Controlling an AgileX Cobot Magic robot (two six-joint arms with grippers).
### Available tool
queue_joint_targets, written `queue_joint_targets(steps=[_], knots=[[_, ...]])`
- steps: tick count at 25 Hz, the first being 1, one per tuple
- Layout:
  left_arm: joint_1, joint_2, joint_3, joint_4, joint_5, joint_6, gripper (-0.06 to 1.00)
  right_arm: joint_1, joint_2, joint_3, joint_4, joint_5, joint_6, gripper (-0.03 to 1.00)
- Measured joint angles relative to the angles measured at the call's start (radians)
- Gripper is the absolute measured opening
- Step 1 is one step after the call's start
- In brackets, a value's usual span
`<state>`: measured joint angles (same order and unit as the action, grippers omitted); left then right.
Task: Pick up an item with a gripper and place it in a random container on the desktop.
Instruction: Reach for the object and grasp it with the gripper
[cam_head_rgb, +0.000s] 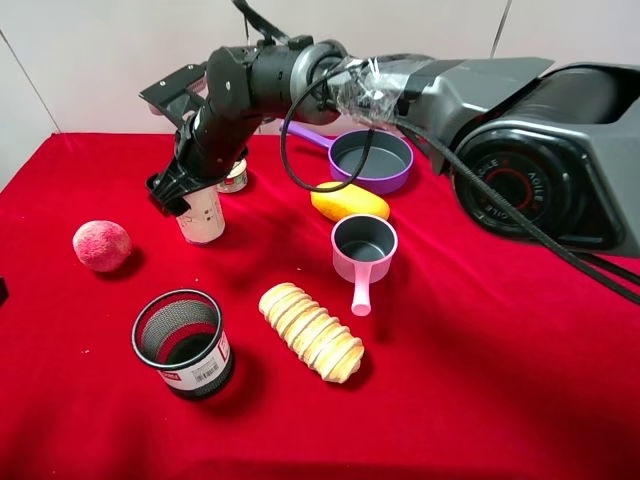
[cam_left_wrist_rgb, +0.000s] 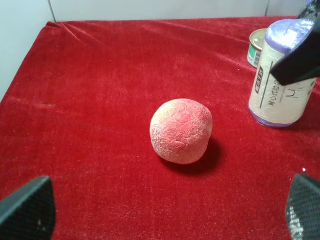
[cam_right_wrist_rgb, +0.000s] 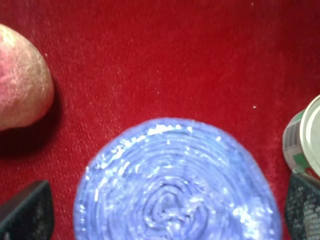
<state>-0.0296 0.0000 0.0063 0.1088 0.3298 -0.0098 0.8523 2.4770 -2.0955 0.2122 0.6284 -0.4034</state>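
The white-labelled roll (cam_head_rgb: 203, 217) of bags will keep its coil and come up in one piece when I lift it, because shiny wrap covers the tightly coiled purple top (cam_right_wrist_rgb: 176, 182).
The white-labelled roll of bags with the crinkled purple top stands upright on the red cloth (cam_head_rgb: 480, 380) at the back left. My right gripper (cam_head_rgb: 195, 185) reaches across and hangs over it, open. In the right wrist view the purple top (cam_right_wrist_rgb: 175, 185) lies between the two fingers (cam_right_wrist_rgb: 27, 210), which stand apart from it. The roll of bags also shows in the left wrist view (cam_left_wrist_rgb: 280, 95). The black mesh cup (cam_head_rgb: 205, 372) stands upright at the front left, empty. My left gripper (cam_left_wrist_rgb: 165, 207) is open and empty, low at the left edge.
A pink peach (cam_head_rgb: 101, 245) lies left of the roll of bags, and a small tin can (cam_head_rgb: 234, 177) sits just behind the roll. A purple frying pan (cam_head_rgb: 371, 160), a mango (cam_head_rgb: 349, 202), a pink-handled saucepan (cam_head_rgb: 364, 247) and a ridged bread roll (cam_head_rgb: 312, 331) lie mid-table.
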Motion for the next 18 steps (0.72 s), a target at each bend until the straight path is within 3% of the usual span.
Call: queue_joint_targets(steps=[18], knots=[[0.0, 0.0, 0.0, 0.0, 0.0, 0.0, 0.91, -0.001, 0.047, -0.002, 0.05, -0.044, -0.007, 0.69]])
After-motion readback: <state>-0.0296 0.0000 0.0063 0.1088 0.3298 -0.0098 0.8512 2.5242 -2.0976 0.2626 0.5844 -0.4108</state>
